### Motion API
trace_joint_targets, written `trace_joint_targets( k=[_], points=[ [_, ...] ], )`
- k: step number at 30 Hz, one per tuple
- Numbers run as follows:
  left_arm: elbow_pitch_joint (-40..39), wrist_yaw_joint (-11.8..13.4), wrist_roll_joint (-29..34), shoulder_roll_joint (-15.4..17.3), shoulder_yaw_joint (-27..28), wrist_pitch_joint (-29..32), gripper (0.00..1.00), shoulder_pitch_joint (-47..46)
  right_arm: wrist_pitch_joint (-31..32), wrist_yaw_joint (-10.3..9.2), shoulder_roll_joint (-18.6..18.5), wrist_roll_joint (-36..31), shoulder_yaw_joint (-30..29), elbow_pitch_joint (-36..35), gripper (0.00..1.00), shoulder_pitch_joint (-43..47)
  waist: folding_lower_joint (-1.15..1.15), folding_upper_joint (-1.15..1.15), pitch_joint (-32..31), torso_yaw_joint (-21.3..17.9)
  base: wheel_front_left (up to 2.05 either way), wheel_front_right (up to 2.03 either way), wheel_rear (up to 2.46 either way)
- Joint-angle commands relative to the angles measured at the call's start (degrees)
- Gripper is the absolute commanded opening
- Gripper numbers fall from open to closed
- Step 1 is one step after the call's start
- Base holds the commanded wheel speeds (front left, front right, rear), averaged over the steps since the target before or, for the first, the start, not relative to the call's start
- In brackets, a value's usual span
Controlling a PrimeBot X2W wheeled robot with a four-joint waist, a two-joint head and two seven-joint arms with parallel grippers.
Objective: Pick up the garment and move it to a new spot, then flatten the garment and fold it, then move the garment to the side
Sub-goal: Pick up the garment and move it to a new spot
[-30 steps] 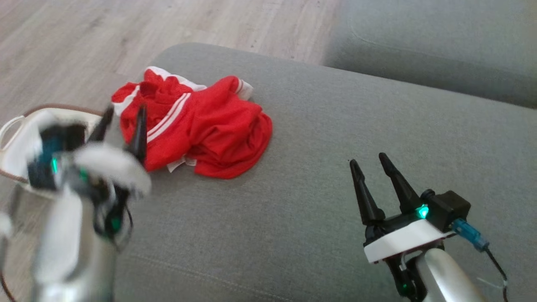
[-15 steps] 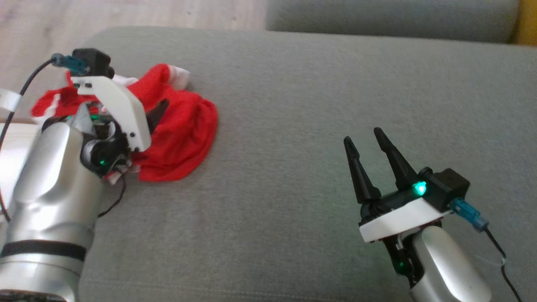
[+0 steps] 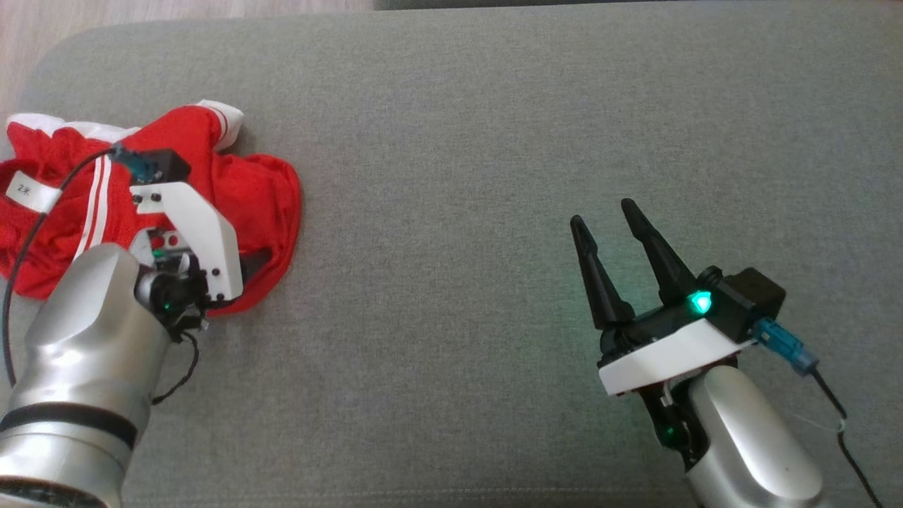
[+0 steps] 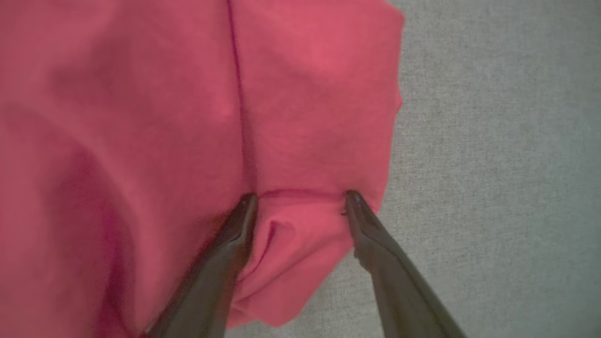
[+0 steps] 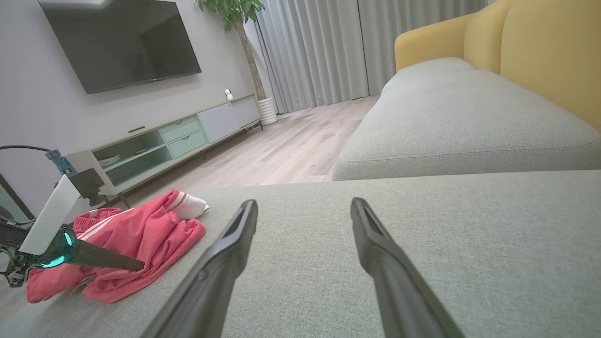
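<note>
I should expect separate red shorts to stay behind when I lift the garment [image 3: 258, 190], because plain white trim [image 3: 76, 128] shows beside its striped part.
The garment [image 3: 240, 183] is a crumpled red piece with white stripes and trim, lying at the left end of the grey sofa cushion [image 3: 458, 141]. My left gripper [image 4: 300, 196] is open and points down into the garment's right edge. Its two fingertips touch the cloth, with a small pucker of red fabric [image 4: 305, 94] between them. In the head view its white mount [image 3: 190, 233] covers most of the fingers. My right gripper [image 3: 602, 212] is open and holds nothing, hovering over bare cushion far to the right of the garment. The right wrist view shows the garment [image 5: 150, 225] at the lower left.
The cushion's rounded left corner and the wooden floor [image 3: 21, 28] lie just beyond the garment. A second grey cushion [image 5: 469, 117] with a yellow backrest [image 5: 540, 47] stands ahead of the right gripper. A TV cabinet [image 5: 164, 141] lines the far wall.
The head camera has swung, shifting the whole picture. My left arm has come from the cushion's left edge over the garment and lowered its open fingers onto the cloth. The right gripper has shifted slightly toward the top of the head view, still open.
</note>
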Motion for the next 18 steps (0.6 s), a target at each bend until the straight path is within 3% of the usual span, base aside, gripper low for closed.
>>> trace_joint_targets(
  k=[1,2,3,4,10,18],
  points=[
    [-0.7,0.0,-0.5,2.9,0.8,-1.1,0.99,-3.9,-0.6,-0.04,0.4,0.2,0.9,-1.4,1.0,-2.4,0.0,0.0,0.2,0.2,0.0,0.0,0.0],
    [-0.3,0.0,-0.8,2.9,0.2,-1.5,0.63,-4.1,-0.6,-0.04,0.5,0.2,1.0,-1.3,1.0,-2.6,0.0,0.0,0.3,0.3,0.0,0.0,0.0],
    [-0.1,0.0,-1.1,2.8,-0.4,-1.7,0.35,-4.3,-0.6,-0.04,0.5,0.3,1.1,-1.2,1.0,-2.8,0.0,0.0,0.5,0.4,0.0,0.0,0.0],
    [0.1,0.0,-1.5,2.8,-1.0,-1.9,0.0,-4.5,-0.6,-0.04,0.5,0.3,1.2,-1.1,1.0,-3.1,0.0,0.0,0.6,0.5,0.0,0.0,0.0],
    [-0.8,0.0,-3.6,4.0,-5.4,-4.6,0.0,-5.5,-0.6,-0.04,0.4,0.8,1.1,0.0,1.0,-3.5,0.0,0.0,-0.8,1.2,0.0,0.0,0.0],
    [-6.0,0.0,-4.8,7.0,-11.6,-9.4,0.0,-10.3,-0.6,-0.04,0.6,1.0,-0.7,0.0,1.0,-0.7,0.0,0.0,-8.1,1.7,0.0,0.0,0.0]
  ],
)
